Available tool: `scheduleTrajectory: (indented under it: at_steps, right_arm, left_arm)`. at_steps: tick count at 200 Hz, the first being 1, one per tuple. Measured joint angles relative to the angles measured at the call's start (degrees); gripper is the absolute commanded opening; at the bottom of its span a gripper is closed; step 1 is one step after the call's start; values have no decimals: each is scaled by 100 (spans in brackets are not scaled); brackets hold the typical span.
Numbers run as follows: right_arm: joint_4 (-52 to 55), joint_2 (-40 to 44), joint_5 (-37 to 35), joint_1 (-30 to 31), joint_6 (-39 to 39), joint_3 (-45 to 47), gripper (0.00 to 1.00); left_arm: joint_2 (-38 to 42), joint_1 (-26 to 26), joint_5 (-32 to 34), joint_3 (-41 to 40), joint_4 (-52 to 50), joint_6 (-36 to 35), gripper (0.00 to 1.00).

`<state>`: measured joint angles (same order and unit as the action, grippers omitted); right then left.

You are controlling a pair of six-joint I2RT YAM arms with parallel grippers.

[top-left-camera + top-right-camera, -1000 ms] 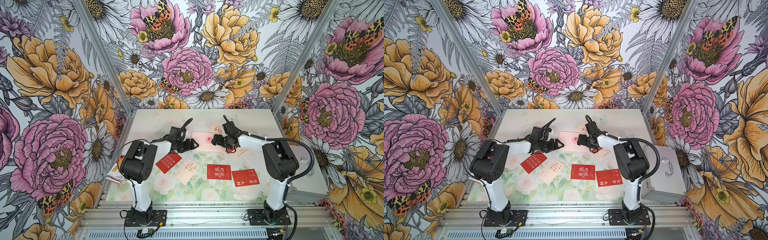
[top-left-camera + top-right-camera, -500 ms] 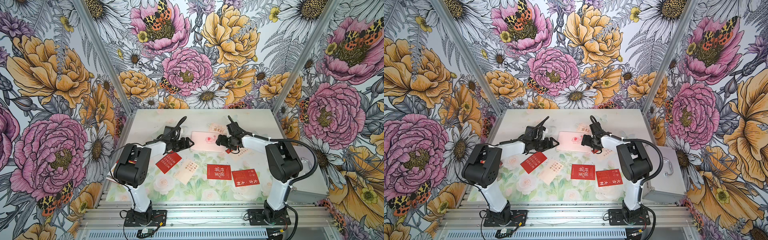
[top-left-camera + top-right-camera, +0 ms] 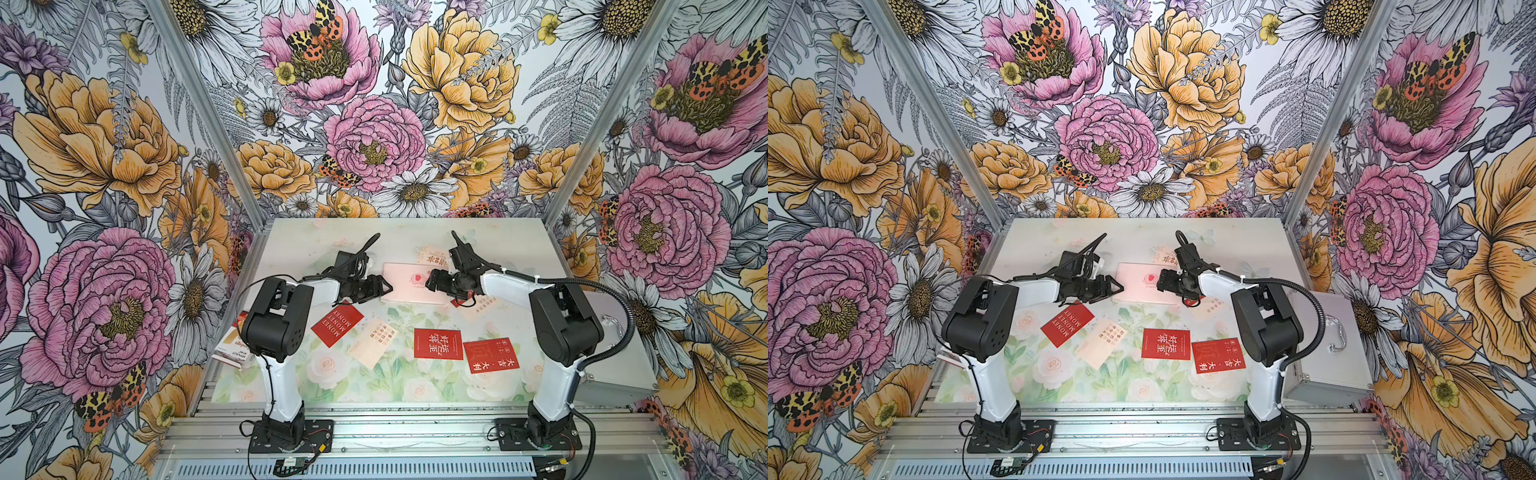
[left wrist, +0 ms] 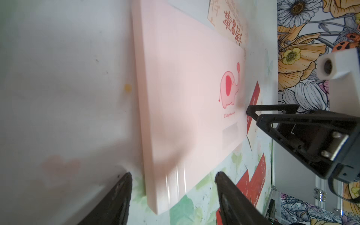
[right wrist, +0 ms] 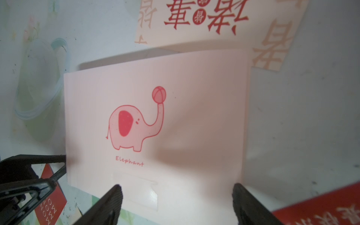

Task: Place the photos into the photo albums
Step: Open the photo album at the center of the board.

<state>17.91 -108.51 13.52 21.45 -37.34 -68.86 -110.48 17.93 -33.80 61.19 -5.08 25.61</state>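
Note:
The photo album's cover [image 3: 405, 280] is lying flat on the album's pages, so next my right gripper pushes its free edge [image 5: 246, 146] toward the album's spine, bends the cover and swings it open.
The pale pink photo album [image 3: 409, 282] [image 3: 1140, 282] lies shut and flat at mid-table, elephant side up. My left gripper [image 3: 388, 286] [image 4: 173, 175] is open, its fingers either side of the album's [image 4: 185, 97] near left corner without touching it. My right gripper [image 3: 430, 282] [image 5: 176, 188] is open at the opposite end, straddling the album's [image 5: 155, 116] edge. Several photos lie loose: a red MONEY card [image 3: 337, 325], a cream card [image 3: 372, 341], two red cards [image 3: 438, 344] [image 3: 490, 355], and a cream card [image 3: 432, 257] behind the album. More cards [image 3: 482, 305] are partly hidden under the right arm.
A silver metal case [image 3: 615, 353] sits at the table's right edge. A red-and-white box [image 3: 235, 349] lies at the left edge beside the left arm. Flowered walls close in the back and both sides.
Both grippers drew slightly away from the album's ends half a second ago and have come back to them. The left jaws have narrowed a little. The album has not moved.

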Motion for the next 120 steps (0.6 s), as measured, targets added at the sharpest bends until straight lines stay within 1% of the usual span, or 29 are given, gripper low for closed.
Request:
scheduleTrajectory:
  at_steps: [48, 81, 120]
  right_arm:
    - [-199, 4, 461, 0, -81, 0, 89]
    - [-262, 131, 407, -76, -146, 28, 89]
    - [-358, 203, 177, -365, -227, 280, 89]
  left_arm:
    - [0, 107, -15, 0, -7, 20, 66]
    - [11, 107, -15, 0, -9, 68, 65]
    - [76, 90, -15, -22, -7, 101, 65]
